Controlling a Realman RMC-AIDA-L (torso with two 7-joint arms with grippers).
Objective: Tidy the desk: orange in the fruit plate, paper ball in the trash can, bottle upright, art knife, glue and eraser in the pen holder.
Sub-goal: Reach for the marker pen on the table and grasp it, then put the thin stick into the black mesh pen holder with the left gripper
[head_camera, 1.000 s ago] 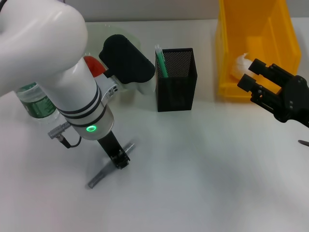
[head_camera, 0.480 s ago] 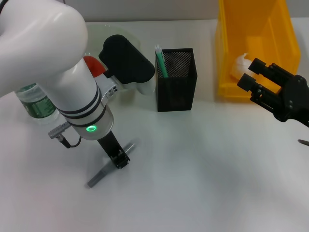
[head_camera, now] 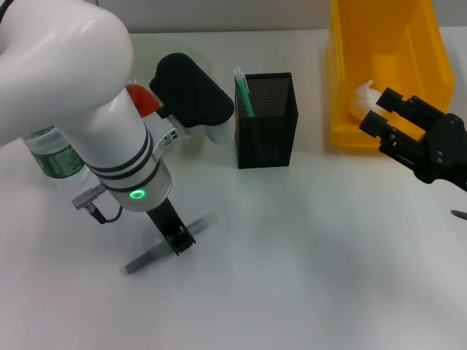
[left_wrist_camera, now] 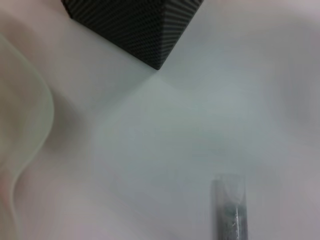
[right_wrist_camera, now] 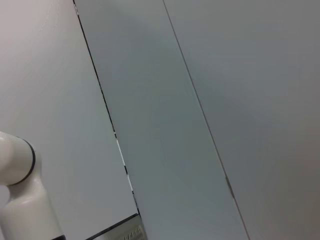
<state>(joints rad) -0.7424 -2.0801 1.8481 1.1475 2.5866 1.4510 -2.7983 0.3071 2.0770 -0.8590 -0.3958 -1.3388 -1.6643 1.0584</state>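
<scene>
The art knife [head_camera: 146, 257] lies level in my left gripper. I should raise it and turn it upright over the pen holder's opening [head_camera: 271, 90] before I lower it in.
My left gripper [head_camera: 179, 240] is shut on the art knife [head_camera: 166, 244], a slim grey stick lying slantwise just over the table; its end also shows in the left wrist view as the art knife [left_wrist_camera: 229, 210]. The black mesh pen holder [head_camera: 267, 124] stands behind it with a light green stick [head_camera: 242, 95] inside. The orange [head_camera: 143, 99] and the pale green fruit plate [head_camera: 191, 55] are mostly hidden by my left arm. The bottle [head_camera: 49, 154] shows partly at the left. The paper ball [head_camera: 362, 97] lies in the yellow trash can [head_camera: 387, 44]. My right gripper [head_camera: 379, 111] hangs open before that can.
The fruit plate's wavy rim [left_wrist_camera: 35, 105] and a corner of the pen holder [left_wrist_camera: 135, 25] appear in the left wrist view. A small dark object [head_camera: 460, 215] pokes in at the table's right edge. White tabletop stretches across the front.
The art knife has swung to a flatter angle in my left gripper, its far tip moving right and its near end left. The right arm has not moved.
</scene>
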